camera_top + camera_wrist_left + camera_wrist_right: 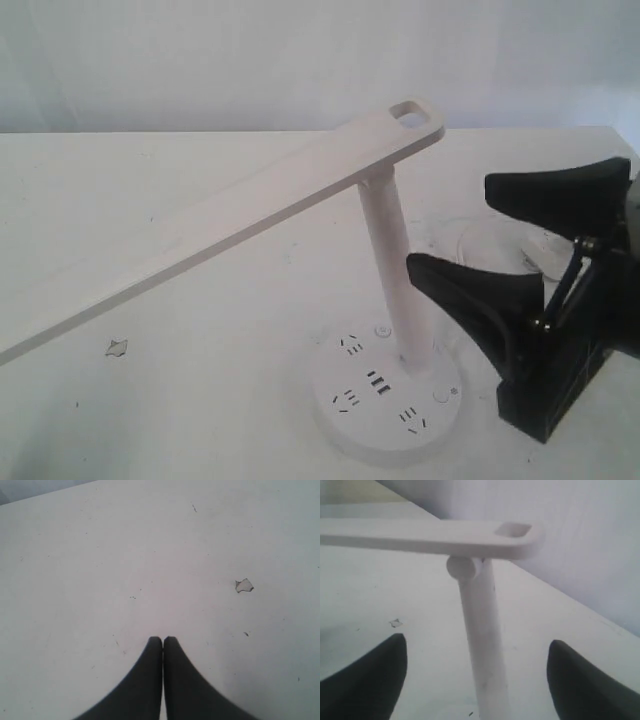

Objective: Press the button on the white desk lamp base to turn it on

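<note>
My gripper will make the pole and base (396, 268) brighten from above when it presses the button, because the long white lamp head (300, 177) hangs out over the dull pole.
The white desk lamp base (375, 425) is a round disc with socket holes and a USB row, standing at the front right of the table. The button (441, 394) lies flush near its right rim, with a tiny mark beside it. My right gripper (448, 225) is open, right of the pole (395, 270) and above the base. Its lower finger (450, 285) hangs over the button, apart from it. In the right wrist view the right gripper (476, 642) frames the pole (482, 645), and the base is out of view. My left gripper (162, 639) is shut on nothing above bare table.
The long white lamp head (200, 235) slants from above the pole down to the left edge. A second round button (382, 330) sits at the base's far side. A small chip (118, 347) marks the white table (200, 420), also the chip (244, 585).
</note>
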Tool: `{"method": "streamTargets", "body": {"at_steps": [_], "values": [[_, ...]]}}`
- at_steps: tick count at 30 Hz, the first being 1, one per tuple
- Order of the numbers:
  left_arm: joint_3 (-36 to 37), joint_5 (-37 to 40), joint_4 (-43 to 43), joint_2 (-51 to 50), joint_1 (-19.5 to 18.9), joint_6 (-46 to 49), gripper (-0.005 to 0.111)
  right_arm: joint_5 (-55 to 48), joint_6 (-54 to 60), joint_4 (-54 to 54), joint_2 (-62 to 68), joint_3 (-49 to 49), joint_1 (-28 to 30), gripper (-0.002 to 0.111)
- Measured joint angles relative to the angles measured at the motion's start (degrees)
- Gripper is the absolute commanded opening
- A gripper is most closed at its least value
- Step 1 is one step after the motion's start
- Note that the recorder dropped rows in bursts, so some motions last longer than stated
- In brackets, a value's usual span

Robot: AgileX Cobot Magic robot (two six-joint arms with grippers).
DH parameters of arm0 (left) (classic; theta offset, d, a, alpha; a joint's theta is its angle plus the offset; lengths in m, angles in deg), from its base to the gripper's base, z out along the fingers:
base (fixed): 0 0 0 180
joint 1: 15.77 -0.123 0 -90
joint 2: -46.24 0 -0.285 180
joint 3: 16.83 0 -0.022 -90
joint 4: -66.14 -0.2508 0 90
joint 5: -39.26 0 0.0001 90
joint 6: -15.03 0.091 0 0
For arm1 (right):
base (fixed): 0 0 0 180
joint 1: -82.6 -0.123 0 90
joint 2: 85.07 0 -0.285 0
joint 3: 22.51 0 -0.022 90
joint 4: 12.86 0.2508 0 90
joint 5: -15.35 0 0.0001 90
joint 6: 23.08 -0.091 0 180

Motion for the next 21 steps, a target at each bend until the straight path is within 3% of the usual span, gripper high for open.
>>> {"method": "streamTargets", "body": {"at_steps": [5, 8, 12, 18, 21], "values": [[0.00, 0.00, 0.00, 0.00, 0.00, 0.00, 0.000, 1.02, -1.77, 0.00, 0.00, 4.28, 0.00, 0.068], [0.00, 0.00, 0.00, 0.00, 0.00, 0.00, 0.000, 0.65, -4.45, 0.00, 0.00, 7.04, 0.00, 0.062], [0.00, 0.00, 0.00, 0.00, 0.00, 0.00, 0.000, 0.36, -9.47, 0.00, 0.00, 8.42, 0.00, 0.042], [0.00, 0.00, 0.00, 0.00, 0.00, 0.00, 0.000, 1.33, -14.12, 0.00, 1.77, 8.73, 0.00, 0.002], [0.00, 0.00, 0.00, 0.00, 0.00, 0.00, 0.000, 1.71, -14.48, 0.00, 4.86, 8.85, 0.00, 0.000]]}}
